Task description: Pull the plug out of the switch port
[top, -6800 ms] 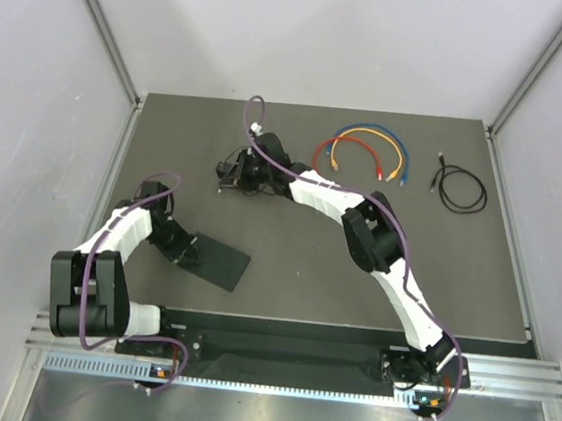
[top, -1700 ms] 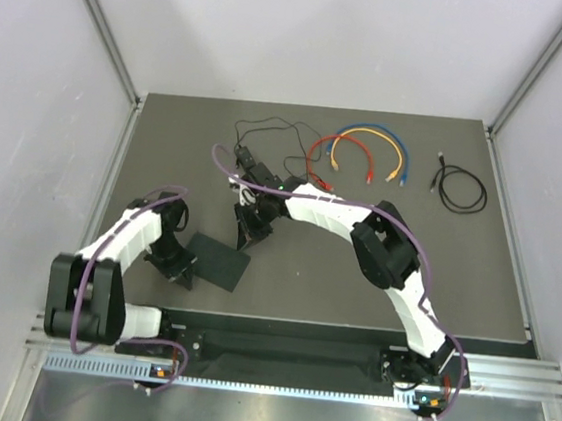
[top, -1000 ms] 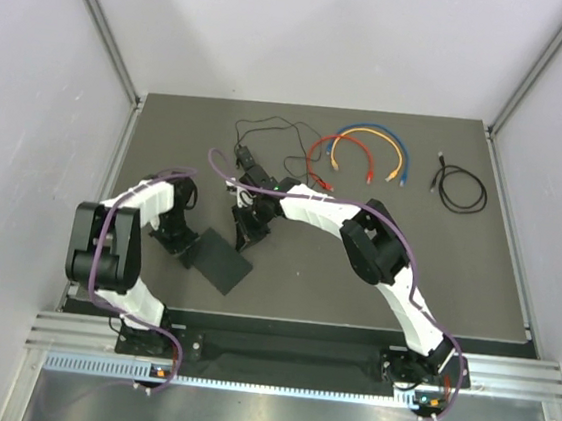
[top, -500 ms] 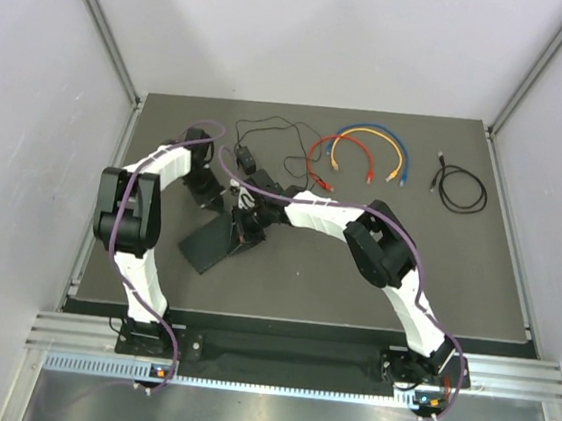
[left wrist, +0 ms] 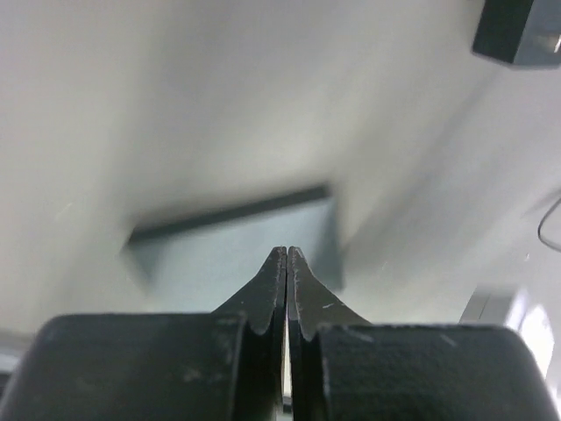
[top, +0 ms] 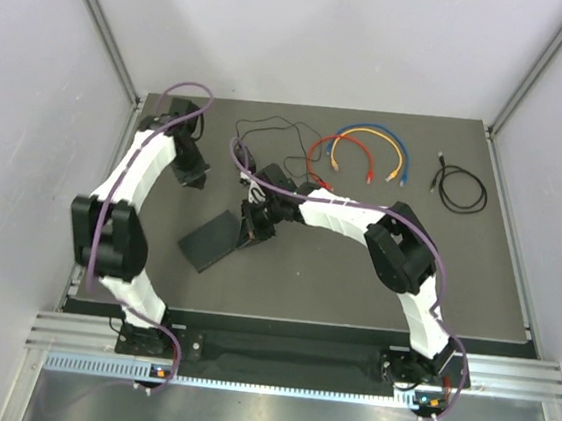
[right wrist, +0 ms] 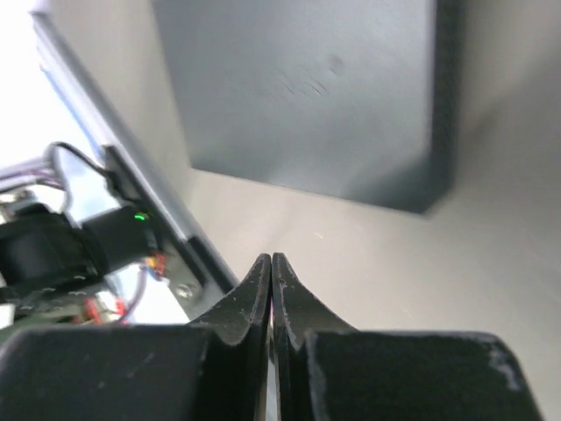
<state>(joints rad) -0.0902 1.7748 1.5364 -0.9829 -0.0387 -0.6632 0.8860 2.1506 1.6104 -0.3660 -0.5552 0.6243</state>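
The robot should back off, bring its left gripper to the switch's opposite end (top: 188,254) and turn the switch (top: 209,241) square, since the switch lies crooked beside the robot's right gripper.
The switch (top: 212,242) is a flat matte-black slab lying at an angle on the dark table, left of centre. My right gripper (top: 252,230) is shut and sits low at the slab's right end. In the right wrist view the shut fingers (right wrist: 271,257) hover over bare table just short of the slab's corner (right wrist: 307,96). My left gripper (top: 195,178) is shut and empty at the back left, well away from the switch. In the left wrist view (left wrist: 287,250) the slab (left wrist: 237,237) shows blurred below. No plug or port shows.
A small black adapter block (left wrist: 517,31) with a thin black cord (top: 270,127) lies behind the switch. Red, yellow and blue patch cables (top: 362,154) and a coiled black cable (top: 461,189) lie at the back right. The table's front rail shows in the right wrist view (right wrist: 136,217).
My left arm has swung from beside the switch's left end up to the back left. The switch has turned and slid back a little. My right gripper came forward to the switch's right end.
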